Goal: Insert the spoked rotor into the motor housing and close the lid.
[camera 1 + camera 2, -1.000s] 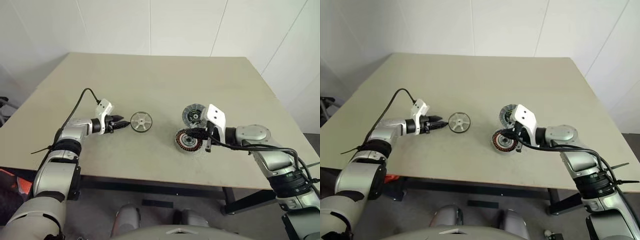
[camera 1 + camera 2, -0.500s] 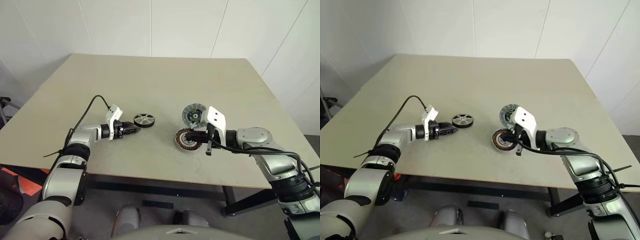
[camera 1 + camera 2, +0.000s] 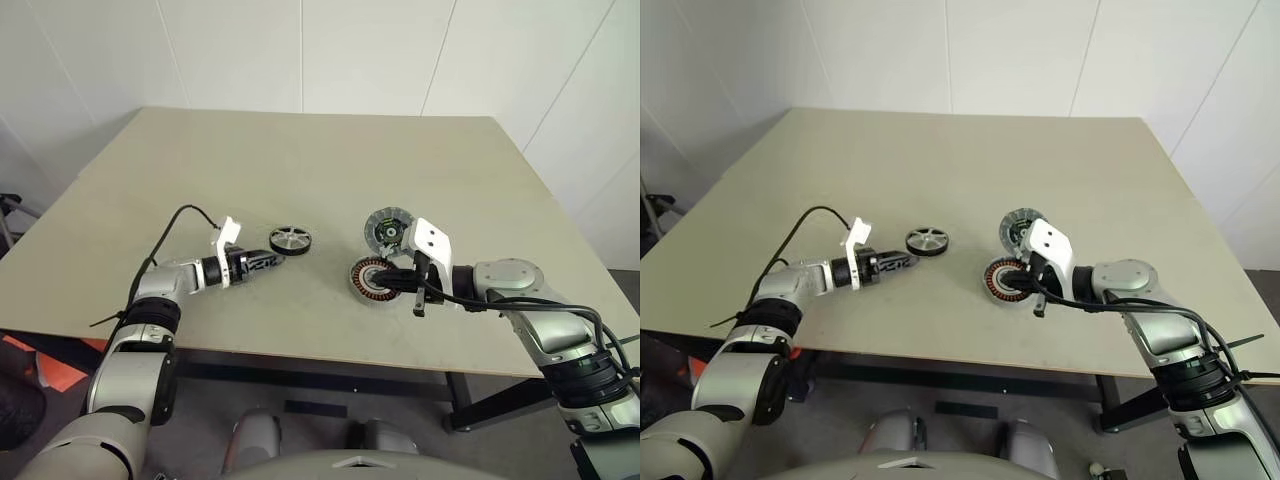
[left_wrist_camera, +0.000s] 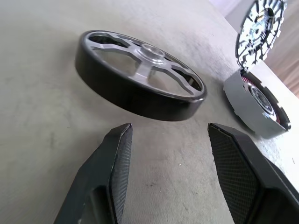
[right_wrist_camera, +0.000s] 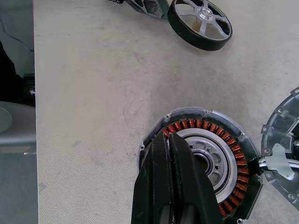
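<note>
Open gaps (image 4: 166, 83) show between the spokes, so the spoked rotor (image 3: 290, 240) will leave the copper windings visible when I insert it into the motor housing.
The spoked rotor (image 3: 290, 239), a silver wheel with a dark rim, lies on the table left of centre. My left gripper (image 3: 268, 259) is low just in front of it, open, and its fingers (image 4: 119, 154) have nothing between them. The motor housing (image 3: 364, 281), silver-grey with copper windings (image 5: 233, 156), sits to the right. Across its near side rests my right gripper (image 5: 168, 137), shut and empty. Just behind the housing, the grey lid (image 3: 387, 228) stands tilted, with its green-and-black centre showing.
The beige table (image 3: 300, 160) stretches wide behind the parts. Its front edge (image 3: 300, 355) runs close below both arms. A black cable (image 3: 175, 225) loops over my left forearm, and another trails from my right wrist.
The rotor showed its full face a second ago and now lies flat. My left wrist has rolled and moved across, close to the rotor. The right arm has stayed put.
</note>
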`<state>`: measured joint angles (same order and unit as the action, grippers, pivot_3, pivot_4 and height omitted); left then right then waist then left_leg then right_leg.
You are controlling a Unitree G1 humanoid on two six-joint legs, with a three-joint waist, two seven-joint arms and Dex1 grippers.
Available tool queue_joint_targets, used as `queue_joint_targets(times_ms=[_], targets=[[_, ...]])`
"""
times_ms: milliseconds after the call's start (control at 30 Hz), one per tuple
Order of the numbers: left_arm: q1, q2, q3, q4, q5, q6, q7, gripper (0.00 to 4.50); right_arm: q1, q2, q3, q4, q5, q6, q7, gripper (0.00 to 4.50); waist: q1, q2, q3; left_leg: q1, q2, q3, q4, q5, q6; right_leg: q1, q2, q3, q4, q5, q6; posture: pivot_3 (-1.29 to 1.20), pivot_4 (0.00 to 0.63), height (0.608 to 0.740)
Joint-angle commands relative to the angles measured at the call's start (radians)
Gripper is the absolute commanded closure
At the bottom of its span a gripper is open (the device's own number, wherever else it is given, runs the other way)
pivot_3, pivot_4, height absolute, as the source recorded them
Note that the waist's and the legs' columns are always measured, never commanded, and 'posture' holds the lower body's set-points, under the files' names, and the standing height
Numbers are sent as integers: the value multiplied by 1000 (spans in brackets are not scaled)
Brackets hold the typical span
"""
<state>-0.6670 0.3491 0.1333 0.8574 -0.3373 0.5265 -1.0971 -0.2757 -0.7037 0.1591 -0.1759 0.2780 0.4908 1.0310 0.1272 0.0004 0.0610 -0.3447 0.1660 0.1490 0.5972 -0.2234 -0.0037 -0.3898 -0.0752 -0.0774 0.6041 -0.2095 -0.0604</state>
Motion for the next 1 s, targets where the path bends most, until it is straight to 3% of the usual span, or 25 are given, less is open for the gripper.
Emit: queue_joint_targets(times_ms=[33,500,933,1000], targets=[[-26,0,66,22,-55,68,51,1737,-10,-6,-17,-48,19,0,5,4470,0,0,0,0,0,0,0,0,0,0,0,0,0,0,0,0,0,740],[-35,-76,144,-2,-142,214,163,1737,11,-11,-14,-50,14,2,8,4470,4,1,0,7,0,1,0,0,0,6,-1,0,-2,-1,1,0,0,740],[-106,-176,134,90,-105,126,239,1737,23,-7,-11,-53,8,7,-5,4470,11,1,0,0,0,1,0,-1,3,5,-1,-1,-6,-1,2,0,0,740],[-105,-171,127,90,-99,123,237,2161,26,-9,-13,-53,8,8,-8,4500,11,1,0,0,1,1,-1,-1,3,5,-1,-1,-6,-1,3,0,0,740]])
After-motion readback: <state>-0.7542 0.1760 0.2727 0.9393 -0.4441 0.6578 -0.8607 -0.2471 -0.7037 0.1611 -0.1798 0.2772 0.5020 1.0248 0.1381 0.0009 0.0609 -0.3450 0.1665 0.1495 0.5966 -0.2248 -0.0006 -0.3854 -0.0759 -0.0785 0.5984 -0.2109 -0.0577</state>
